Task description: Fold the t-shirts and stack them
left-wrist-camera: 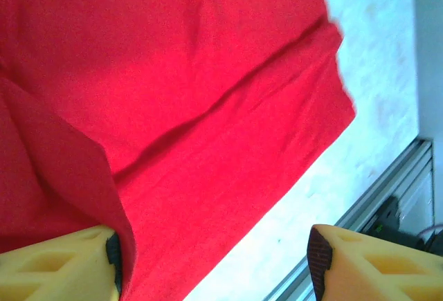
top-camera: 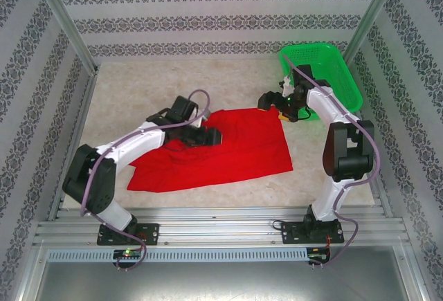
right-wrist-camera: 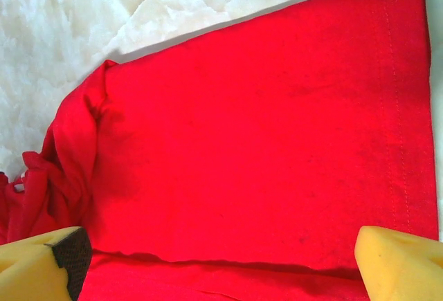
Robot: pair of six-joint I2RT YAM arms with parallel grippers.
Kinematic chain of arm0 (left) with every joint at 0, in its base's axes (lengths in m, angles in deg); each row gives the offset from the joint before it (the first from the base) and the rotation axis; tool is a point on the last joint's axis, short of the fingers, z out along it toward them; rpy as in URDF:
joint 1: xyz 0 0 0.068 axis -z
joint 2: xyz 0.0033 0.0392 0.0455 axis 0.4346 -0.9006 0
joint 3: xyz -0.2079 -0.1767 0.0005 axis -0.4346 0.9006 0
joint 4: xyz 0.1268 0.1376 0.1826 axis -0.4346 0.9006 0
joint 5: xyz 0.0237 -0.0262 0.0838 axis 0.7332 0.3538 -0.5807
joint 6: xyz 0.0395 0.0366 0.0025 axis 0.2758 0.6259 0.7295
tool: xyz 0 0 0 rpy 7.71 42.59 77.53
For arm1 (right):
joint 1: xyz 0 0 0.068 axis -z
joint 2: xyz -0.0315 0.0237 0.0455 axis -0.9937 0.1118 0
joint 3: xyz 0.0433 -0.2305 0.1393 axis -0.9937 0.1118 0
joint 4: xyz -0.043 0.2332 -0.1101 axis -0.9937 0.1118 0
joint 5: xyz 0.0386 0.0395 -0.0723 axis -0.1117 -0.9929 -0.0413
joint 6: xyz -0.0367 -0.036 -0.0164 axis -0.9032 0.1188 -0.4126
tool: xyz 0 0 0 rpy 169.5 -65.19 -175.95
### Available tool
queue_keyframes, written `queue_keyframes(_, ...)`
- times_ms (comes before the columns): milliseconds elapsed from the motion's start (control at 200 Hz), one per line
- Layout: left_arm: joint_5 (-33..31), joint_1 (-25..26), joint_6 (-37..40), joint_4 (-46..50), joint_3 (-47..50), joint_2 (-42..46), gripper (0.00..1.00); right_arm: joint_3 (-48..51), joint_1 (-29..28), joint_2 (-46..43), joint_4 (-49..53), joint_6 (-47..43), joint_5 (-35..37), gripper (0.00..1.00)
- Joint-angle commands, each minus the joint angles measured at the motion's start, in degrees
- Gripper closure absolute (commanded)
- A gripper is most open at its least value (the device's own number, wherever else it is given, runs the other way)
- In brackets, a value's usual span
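The t-shirt's body is flat and its sleeve is bunched at the far edge (right-wrist-camera: 73, 128), so my left gripper should keep moving open toward the sleeve's end (right-wrist-camera: 33, 166) and close there.
A bright red t-shirt (top-camera: 221, 149) lies spread on the pale table, plain side up, with a crease across it. My left gripper (top-camera: 210, 135) hovers low over the shirt's far middle part. In the left wrist view the left gripper (left-wrist-camera: 214, 266) is open, its yellow fingers (left-wrist-camera: 62, 266) wide apart, and a raised fold of the t-shirt (left-wrist-camera: 208, 107) rests against the left pad. My right gripper (top-camera: 266, 100) sits at the shirt's far right corner. From the right wrist the gripper (right-wrist-camera: 218, 259) is open over the t-shirt (right-wrist-camera: 249, 128), with a bunched sleeve to the left.
A green mesh basket (top-camera: 325, 73) stands at the back right, just behind the right arm. The aluminium rail (top-camera: 221, 228) runs along the near edge. Patterned walls close in the table on three sides.
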Motion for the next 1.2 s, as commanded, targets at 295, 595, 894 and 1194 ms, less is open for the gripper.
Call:
queue_keyframes(295, -3.4, -12.0, 0.9, 4.4, -6.3, -4.9, 0.29, 0.6, 0.5, -1.6, 0.3, -0.6, -0.6, 0.02)
queue_keyframes(595, -12.5, -13.3, -1.1, 6.4, -7.6, -11.6, 0.38, 0.7, 0.6, -1.5, 0.4, -0.9, -0.7, 0.02)
queue_keyframes(894, -15.4, -14.1, -0.5, 3.7, -11.7, -18.9, 0.41, 1.0, 0.6, -1.3, 0.3, -0.8, -0.8, 0.02)
queue_keyframes(1194, -19.9, -14.9, 1.0, 4.2, -15.0, -23.1, 0.42, 1.7, 0.7, -1.8, 0.5, -1.4, -1.0, 0.02)
